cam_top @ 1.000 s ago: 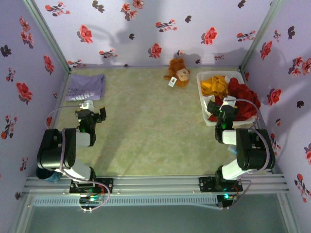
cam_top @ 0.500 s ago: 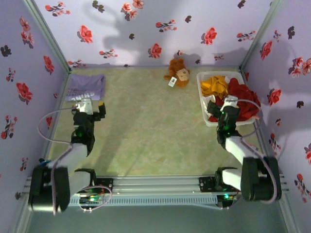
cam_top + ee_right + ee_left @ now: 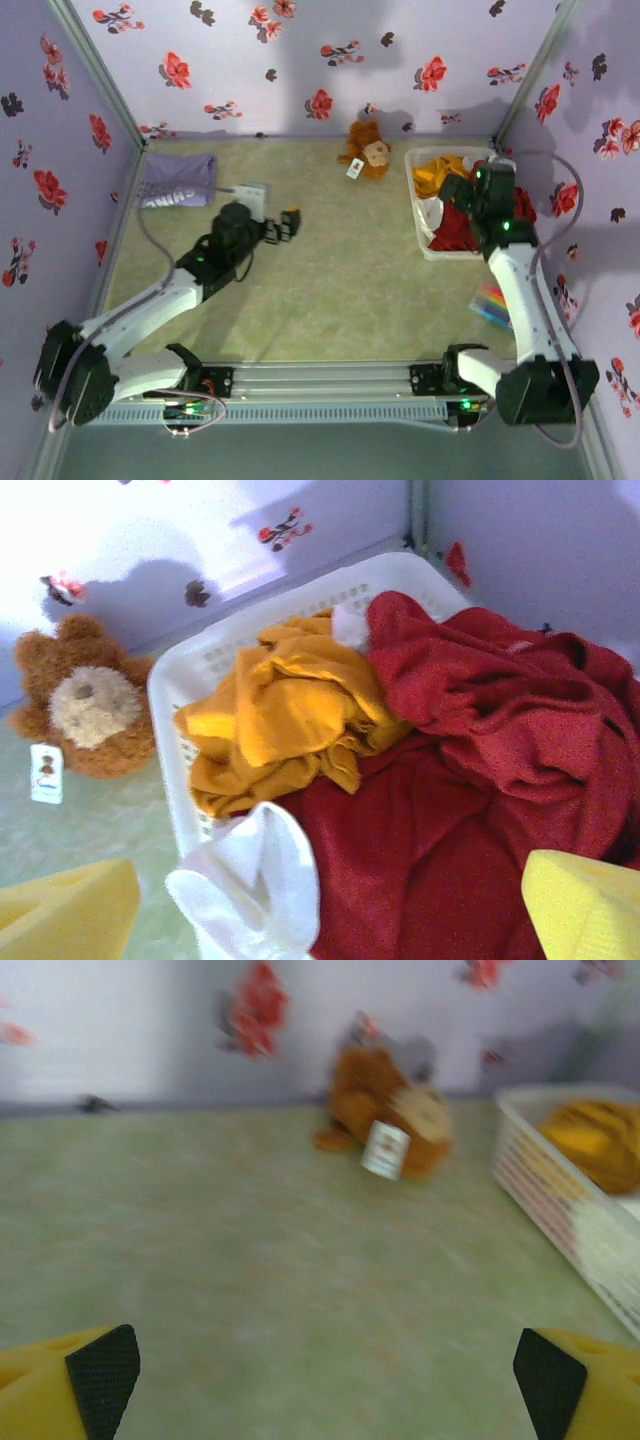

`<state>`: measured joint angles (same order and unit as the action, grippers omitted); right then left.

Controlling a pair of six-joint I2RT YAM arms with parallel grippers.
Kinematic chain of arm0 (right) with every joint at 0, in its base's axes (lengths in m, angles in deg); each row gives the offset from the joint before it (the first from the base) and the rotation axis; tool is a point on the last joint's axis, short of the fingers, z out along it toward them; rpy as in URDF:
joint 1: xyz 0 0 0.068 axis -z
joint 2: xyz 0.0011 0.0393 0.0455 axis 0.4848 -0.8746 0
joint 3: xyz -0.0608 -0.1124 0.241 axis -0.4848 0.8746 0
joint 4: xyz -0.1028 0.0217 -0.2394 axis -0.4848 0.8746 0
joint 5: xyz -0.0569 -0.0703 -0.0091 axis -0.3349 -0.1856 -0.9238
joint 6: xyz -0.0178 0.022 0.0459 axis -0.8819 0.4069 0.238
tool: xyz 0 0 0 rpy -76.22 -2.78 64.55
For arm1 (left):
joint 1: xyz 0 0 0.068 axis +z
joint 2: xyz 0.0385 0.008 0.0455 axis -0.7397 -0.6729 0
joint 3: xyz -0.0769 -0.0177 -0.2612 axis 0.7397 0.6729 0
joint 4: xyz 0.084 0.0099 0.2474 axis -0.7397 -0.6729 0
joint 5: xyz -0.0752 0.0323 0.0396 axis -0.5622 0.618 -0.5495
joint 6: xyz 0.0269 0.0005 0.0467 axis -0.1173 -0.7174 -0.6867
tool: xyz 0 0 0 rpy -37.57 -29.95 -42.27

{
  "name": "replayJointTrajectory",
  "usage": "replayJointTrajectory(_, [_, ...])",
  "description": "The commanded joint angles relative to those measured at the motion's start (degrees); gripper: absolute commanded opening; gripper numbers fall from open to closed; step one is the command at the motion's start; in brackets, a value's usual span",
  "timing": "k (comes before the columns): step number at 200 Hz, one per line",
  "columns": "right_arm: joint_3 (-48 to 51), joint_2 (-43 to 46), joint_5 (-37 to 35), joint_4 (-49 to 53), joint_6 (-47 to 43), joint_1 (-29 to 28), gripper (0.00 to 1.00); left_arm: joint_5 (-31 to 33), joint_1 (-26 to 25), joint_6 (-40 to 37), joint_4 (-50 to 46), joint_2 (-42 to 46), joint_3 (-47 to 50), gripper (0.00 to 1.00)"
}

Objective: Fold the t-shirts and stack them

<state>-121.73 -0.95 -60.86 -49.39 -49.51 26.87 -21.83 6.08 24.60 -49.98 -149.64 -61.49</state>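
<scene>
My left gripper needs to move over the open middle (image 3: pixel 335 275) and help my right gripper spread the orange-yellow t-shirt (image 3: pixel 433 177) there, because the t-shirt lies crumpled in the basket.
A pale lavender t-shirt (image 3: pixel 177 181) with white lettering lies folded at the back left of the table. An orange-yellow t-shirt (image 3: pixel 440 175) sits crumpled in the white basket (image 3: pixel 415 215) at the back right; the right wrist view shows this orange-yellow t-shirt (image 3: pixel 285 715) close up. My left gripper (image 3: pixel 282 226) hovers open over bare table near the middle, and in its wrist view the left gripper (image 3: pixel 325 1385) has nothing between its fingers. My right gripper (image 3: pixel 462 190) hangs open above the basket. In its own view the right gripper (image 3: pixel 325 915) is empty.
The basket (image 3: pixel 185 730) also holds red cloth (image 3: pixel 470 810) and a white cloth (image 3: pixel 255 890) over its near rim. A brown plush toy (image 3: pixel 368 150) sits by the back wall, left of the basket. A small multicoloured item (image 3: pixel 493 300) lies near the right wall.
The left arm has swung from the left side out toward the table's middle. The right arm has risen, keeping its gripper over the basket. Both grippers stay open.
</scene>
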Motion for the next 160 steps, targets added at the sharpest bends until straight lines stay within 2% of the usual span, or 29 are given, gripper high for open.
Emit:
replayJointTrajectory(1, [-8.91, -7.87, 8.13, 20.41, 1.35, 0.12, 0.99, 0.65, -5.91, 4.62, 0.77, -5.7, -5.38, 0.99])
replayJointTrajectory(15, [-14.21, -12.56, 8.91, 24.08, 0.91, 0.21, 0.96, 0.65, -8.98, 4.18, 1.39, -9.81, -9.14, 0.99])
replayJointTrajectory(38, [-19.4, -18.07, 8.58, 24.7, 0.05, 0.53, 0.89, -0.42, -11.09, 4.51, 1.87, -15.89, -14.91, 0.99])
replayJointTrajectory(100, [-30.96, -34.46, 5.52, 24.44, -2.26, 1.43, 0.69, -4.91, -11.46, 5.01, 2.27, -27.38, -23.7, 1.0])
replayJointTrajectory(160, [-38.3, -43.75, 6.11, 24.54, -5.17, 1.43, 0.64, -7.94, -11.49, 6.59, 0.7, -31.65, -27.95, 0.99])
